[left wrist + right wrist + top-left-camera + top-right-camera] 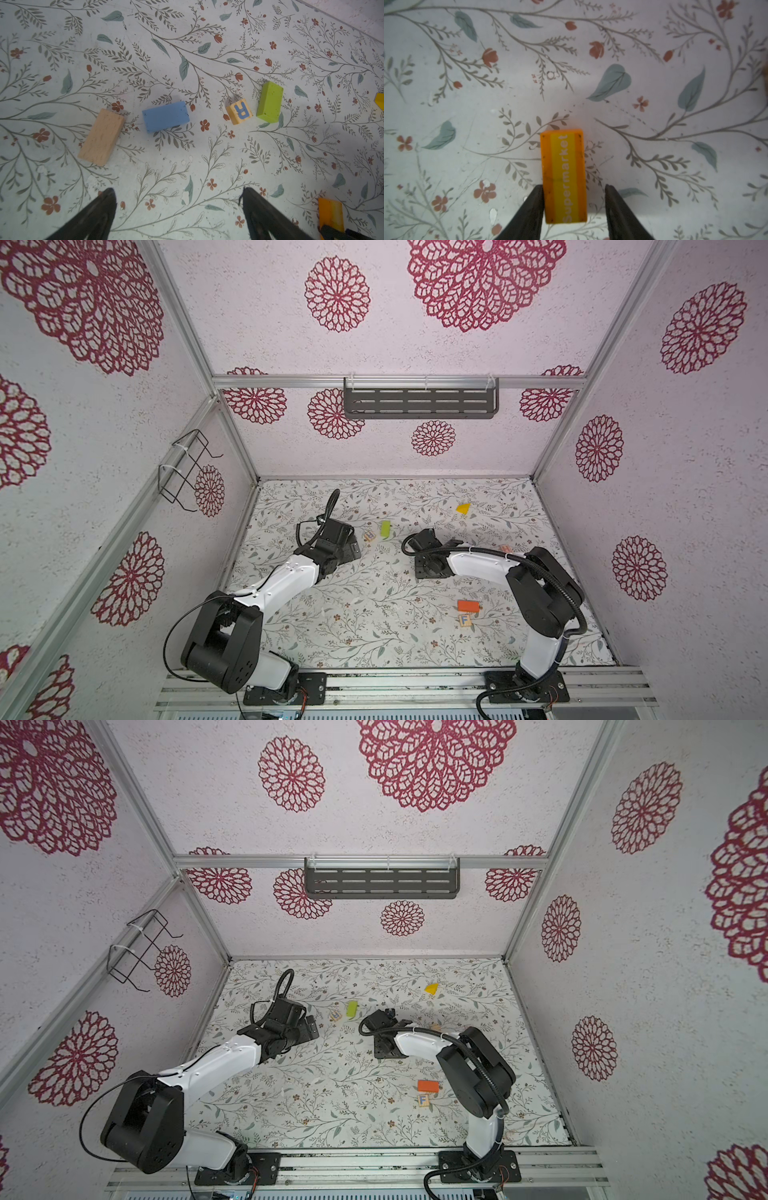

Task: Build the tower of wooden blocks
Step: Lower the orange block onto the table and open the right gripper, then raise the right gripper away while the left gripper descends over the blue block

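The blue block (166, 116) lies lengthwise across the opening of my left gripper. My left gripper should therefore turn until its fingers go around the block's long sides (168, 126) before it moves down.
No wood block tower stands in view; the wood blocks lie singly on the floral table. The left wrist view shows a tan block (101, 137), a blue block (165, 116), an R cube (239, 111) and a lime-green block (269, 101). My left gripper (177, 191) hangs open short of them, nothing between its fingers. My right gripper (574, 187) is open around an orange "Supermarket" block (563, 176). One finger touches its side and a gap shows at the other. The lime-green block (385, 528) and the R cube (369, 536) also show in both top views.
A yellow wedge (463, 508) lies toward the back. A red-orange block (468, 605) and an F cube (464, 619) lie near the front, beside the right arm. Walls close the table on three sides, with a dark shelf (419, 402) on the back wall.
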`<state>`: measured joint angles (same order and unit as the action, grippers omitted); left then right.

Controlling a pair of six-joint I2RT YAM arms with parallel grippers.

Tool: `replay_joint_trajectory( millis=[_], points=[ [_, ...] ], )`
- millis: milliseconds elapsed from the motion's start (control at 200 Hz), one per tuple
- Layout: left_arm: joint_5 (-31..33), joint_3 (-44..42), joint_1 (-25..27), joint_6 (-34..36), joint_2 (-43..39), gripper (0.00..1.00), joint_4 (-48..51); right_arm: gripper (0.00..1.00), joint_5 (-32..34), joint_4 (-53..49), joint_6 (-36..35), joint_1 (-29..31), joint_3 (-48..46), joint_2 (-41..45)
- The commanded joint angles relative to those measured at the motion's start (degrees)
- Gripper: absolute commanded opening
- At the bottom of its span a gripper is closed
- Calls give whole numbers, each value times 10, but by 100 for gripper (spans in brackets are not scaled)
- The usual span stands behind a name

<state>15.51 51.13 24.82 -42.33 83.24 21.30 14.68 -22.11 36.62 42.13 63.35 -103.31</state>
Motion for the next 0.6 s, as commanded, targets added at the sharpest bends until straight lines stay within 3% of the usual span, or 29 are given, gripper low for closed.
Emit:
replay_joint_trajectory(
  millis=[0, 210, 340, 595],
  points=[
    [1, 35, 1, 3, -17, 97, 37, 55, 17, -1, -18, -5, -7, 74],
    [-36, 119, 3, 38, -33, 97, 158, 64, -14, 17, -95, -28, -17, 196],
    [-69, 195, 5, 84, -30, 97, 251, 68, -79, 54, -148, -69, -17, 259],
    [-35, 299, 4, 185, -10, 97, 377, 79, -190, 217, -171, -138, -46, 308]
  ],
)
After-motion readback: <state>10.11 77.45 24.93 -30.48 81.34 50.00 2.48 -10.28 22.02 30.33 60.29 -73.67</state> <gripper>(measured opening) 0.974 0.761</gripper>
